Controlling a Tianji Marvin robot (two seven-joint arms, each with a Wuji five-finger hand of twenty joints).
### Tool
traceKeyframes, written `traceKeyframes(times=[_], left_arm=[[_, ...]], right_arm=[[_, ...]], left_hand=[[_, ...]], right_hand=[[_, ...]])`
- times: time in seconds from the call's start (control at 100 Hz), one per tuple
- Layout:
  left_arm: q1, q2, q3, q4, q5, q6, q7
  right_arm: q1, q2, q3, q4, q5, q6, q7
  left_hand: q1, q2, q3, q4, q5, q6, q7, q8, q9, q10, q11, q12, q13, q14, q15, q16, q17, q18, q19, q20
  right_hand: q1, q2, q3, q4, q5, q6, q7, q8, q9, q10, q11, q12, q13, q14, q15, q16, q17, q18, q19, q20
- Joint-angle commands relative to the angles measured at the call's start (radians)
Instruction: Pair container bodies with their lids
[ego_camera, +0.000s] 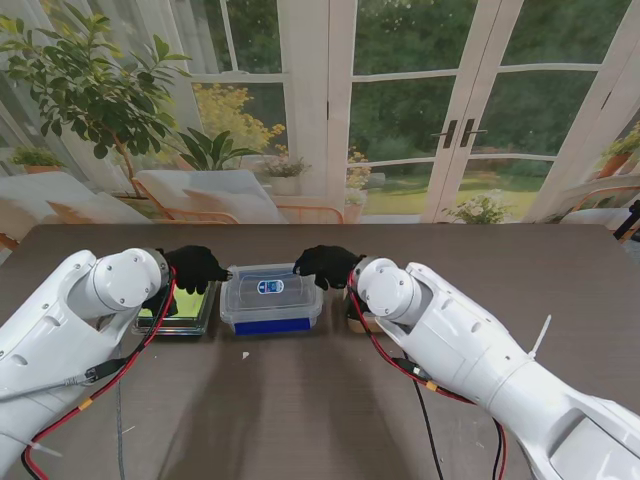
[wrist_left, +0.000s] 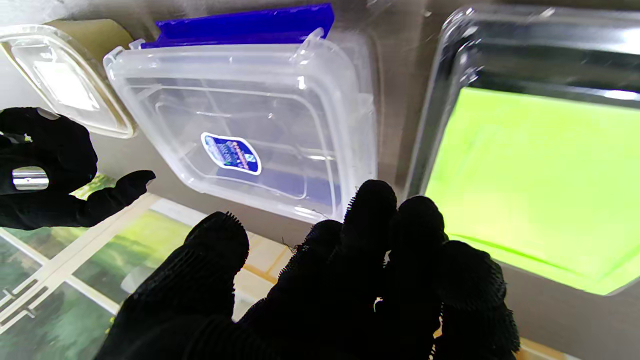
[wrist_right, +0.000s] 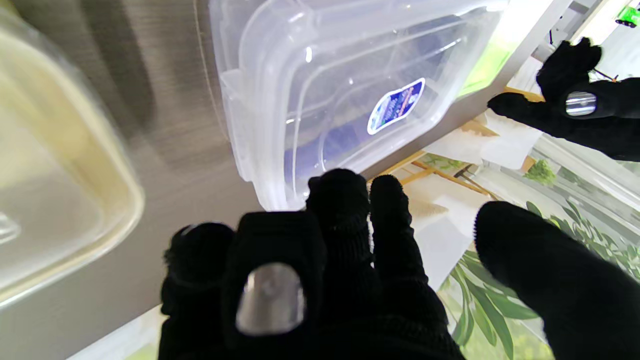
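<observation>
My gripper will turn the clear plastic box, and another blue flap should come into view then, because a blue tint shows through its lid near the lid's far edge.
A clear plastic box with a clear lid and a blue label sits mid-table, a blue flap along its near edge. The box also fills much of both wrist views. My left hand hovers at its far left corner, fingers apart, holding nothing. My right hand hovers at the far right corner, also open and empty. A green-bottomed clear container lies to the left under my left arm. A small beige container with a clear lid sits to the right, partly hidden by my right arm.
The dark wooden table stretches toward me with bare surface. Red and black cables run along both arms. Beyond the far edge are chairs, plants and glass doors.
</observation>
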Motion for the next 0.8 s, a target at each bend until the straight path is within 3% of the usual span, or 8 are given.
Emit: traceKeyframes(times=[0.0,0.21,0.31,0.41,0.62,0.79], left_arm=[[-0.025,-0.017,0.010,0.014,-0.012,-0.013,-0.014],[-0.095,-0.038,0.075,0.104,-0.047,-0.070,0.053],[-0.134,-0.051,0.114,0.159,-0.075,-0.092,0.084],[-0.172,-0.062,0.152,0.209,-0.096,-0.111,0.107],[-0.233,-0.081,0.213,0.292,-0.114,-0.155,0.147],[-0.244,-0.092,0.224,0.326,-0.109,-0.174,0.191]], right_arm=[[-0.019,0.014,0.008,-0.032,-0.012,0.007,0.009],[-0.111,0.053,0.080,-0.162,-0.036,0.055,0.000],[-0.155,0.068,0.105,-0.215,-0.048,0.070,-0.001],[-0.190,0.078,0.120,-0.253,-0.052,0.082,0.000],[-0.226,0.088,0.123,-0.294,-0.059,0.101,0.010],[-0.242,0.094,0.127,-0.318,-0.065,0.115,0.018]], left_hand=[[-0.017,0.021,0.017,0.012,0.020,-0.015,0.007,0.007,-0.028,0.032,-0.044,-0.052,-0.030,0.054,-0.050,-0.025,-0.044,-0.063,-0.020,-0.023],[-0.012,0.019,0.020,0.012,0.025,-0.034,0.009,0.008,-0.069,0.017,-0.253,-0.281,-0.135,0.011,-0.272,-0.159,-0.157,-0.108,-0.097,-0.114],[-0.006,0.018,0.020,0.012,0.020,-0.039,0.007,0.008,-0.091,0.012,-0.316,-0.352,-0.186,-0.012,-0.360,-0.210,-0.222,-0.138,-0.141,-0.170],[-0.003,0.017,0.019,0.011,0.018,-0.040,0.006,0.007,-0.096,0.006,-0.353,-0.392,-0.213,-0.027,-0.417,-0.242,-0.262,-0.165,-0.173,-0.225],[-0.001,0.015,0.022,0.010,0.006,-0.045,0.002,0.006,-0.129,-0.007,-0.404,-0.450,-0.263,-0.070,-0.519,-0.307,-0.311,-0.210,-0.291,-0.339],[-0.005,0.011,0.033,0.010,-0.001,-0.046,0.000,0.005,-0.172,-0.019,-0.426,-0.501,-0.297,-0.111,-0.601,-0.366,-0.336,-0.244,-0.397,-0.414]], right_hand=[[-0.029,-0.006,-0.018,-0.028,-0.024,-0.007,0.013,-0.001,-0.028,0.017,-0.020,-0.023,0.029,0.022,-0.011,-0.025,0.407,0.031,0.014,0.038],[-0.020,-0.014,-0.016,-0.031,0.012,0.000,0.022,0.002,-0.093,0.065,-0.161,-0.159,0.026,0.116,-0.186,-0.119,0.300,0.083,-0.079,0.062],[-0.017,-0.016,-0.011,-0.032,0.035,0.007,0.038,0.009,-0.113,0.083,-0.263,-0.257,0.015,0.159,-0.352,-0.194,0.257,0.104,-0.140,0.060],[-0.015,-0.020,-0.003,-0.033,0.074,0.018,0.058,0.017,-0.113,0.097,-0.328,-0.326,-0.002,0.181,-0.433,-0.218,0.249,0.112,-0.158,0.062],[-0.016,-0.016,0.003,-0.034,0.140,0.032,0.078,0.023,-0.086,0.100,-0.342,-0.352,0.013,0.188,-0.465,-0.226,0.267,0.121,-0.164,0.061],[-0.018,-0.013,-0.001,-0.033,0.166,0.042,0.087,0.026,-0.026,0.097,-0.290,-0.331,0.022,0.181,-0.403,-0.195,0.314,0.130,-0.142,0.060]])
